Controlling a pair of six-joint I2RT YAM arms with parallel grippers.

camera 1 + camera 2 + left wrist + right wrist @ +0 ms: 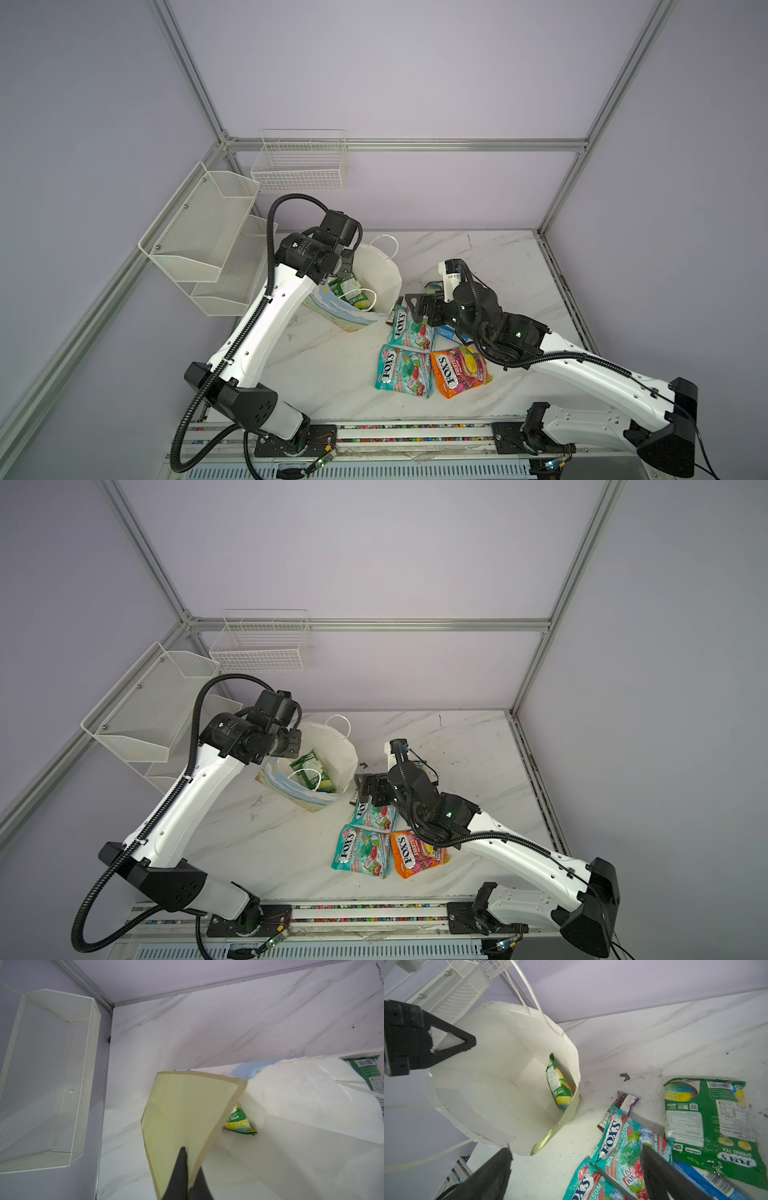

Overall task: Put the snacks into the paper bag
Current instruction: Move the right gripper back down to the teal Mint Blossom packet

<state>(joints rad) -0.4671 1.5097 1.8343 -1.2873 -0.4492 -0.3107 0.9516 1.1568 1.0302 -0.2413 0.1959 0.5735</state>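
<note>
The upper teal FOX'S bag (411, 331) lies uncovered below the robot's open right gripper, so the robot should go on moving down toward its edge (430, 337) near the blue packet until the gripper's fingers are on both sides of that edge.
The paper bag (384, 272) leans open-mouthed towards the right arm, and a green bag (352, 292) lies inside it (558, 1084). My left gripper (346, 266) is shut on the bag's rim panel (187, 1109), holding the mouth open. My right gripper (576, 1148) hangs open and empty just right of the bag (500, 1084), over the loose snacks. On the table lie two teal FOX'S bags (410, 330) (401, 372), an orange one (457, 370), a green bag (706, 1126), a blue packet (708, 1185) and a dark wrapper (626, 1103).
Two white mesh baskets (199, 232) hang on the left wall close behind the left arm. A wire basket (299, 166) hangs on the back wall. The bag's cord handle (386, 245) sticks up behind its mouth. An aluminium rail (415, 434) runs along the table's front edge.
</note>
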